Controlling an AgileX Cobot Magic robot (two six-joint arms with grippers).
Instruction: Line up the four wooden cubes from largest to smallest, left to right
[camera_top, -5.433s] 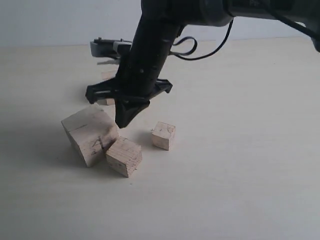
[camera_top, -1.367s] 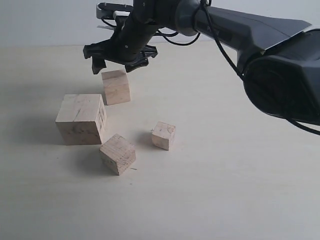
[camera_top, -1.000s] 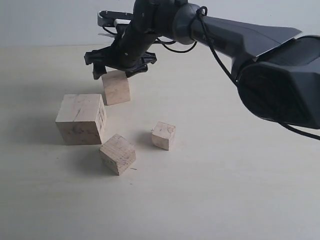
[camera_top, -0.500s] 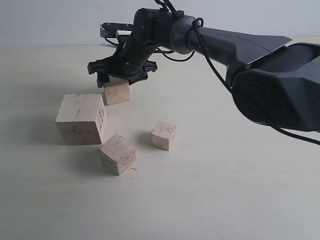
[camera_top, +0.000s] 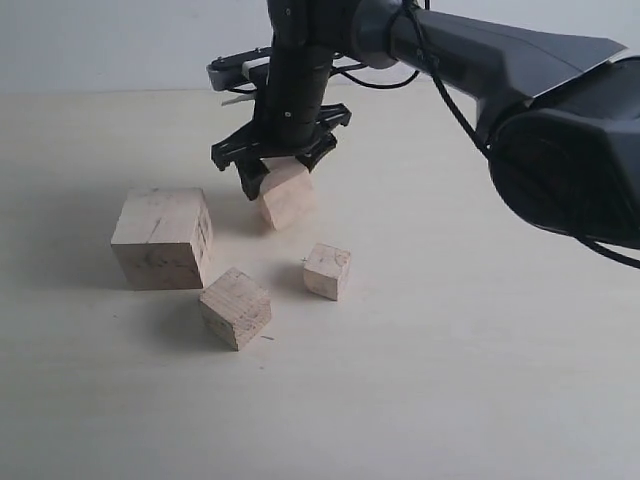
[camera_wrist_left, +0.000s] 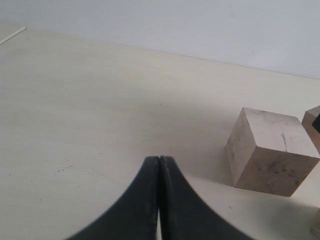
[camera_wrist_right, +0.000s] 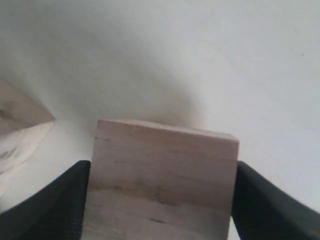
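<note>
I should bring the mid-sized cube (camera_top: 288, 200) in my right gripper to the left, turn it square and lower it next to the largest cube, because it hangs crooked and too far right of its place in the row.
My right gripper (camera_top: 285, 172) is shut on a mid-sized wooden cube (camera_top: 287, 195), which hangs tilted, low over the table, right of and behind the largest cube (camera_top: 162, 238). In the right wrist view this cube (camera_wrist_right: 162, 175) fills the gap between both black fingers (camera_wrist_right: 55, 205). Another mid-sized cube (camera_top: 236, 307) lies in front of the largest one, turned at an angle. The smallest cube (camera_top: 328, 271) sits to its right. My left gripper (camera_wrist_left: 159, 167) is shut and empty, high over bare table, with the largest cube (camera_wrist_left: 270, 150) some way ahead of it.
The pale tabletop (camera_top: 480, 380) stretches to the right and front of the cubes. A light wall (camera_top: 100, 40) bounds the table at the back. The thick black right arm (camera_top: 560, 110) reaches in from the right over the table.
The right gripper came down on the cube behind the largest one, shut on it, and carried it to the right and forward, tilting it. The largest cube turned and shifted back and to the left, the cube in front of it shifted slightly, and the smallest cube stayed put.
</note>
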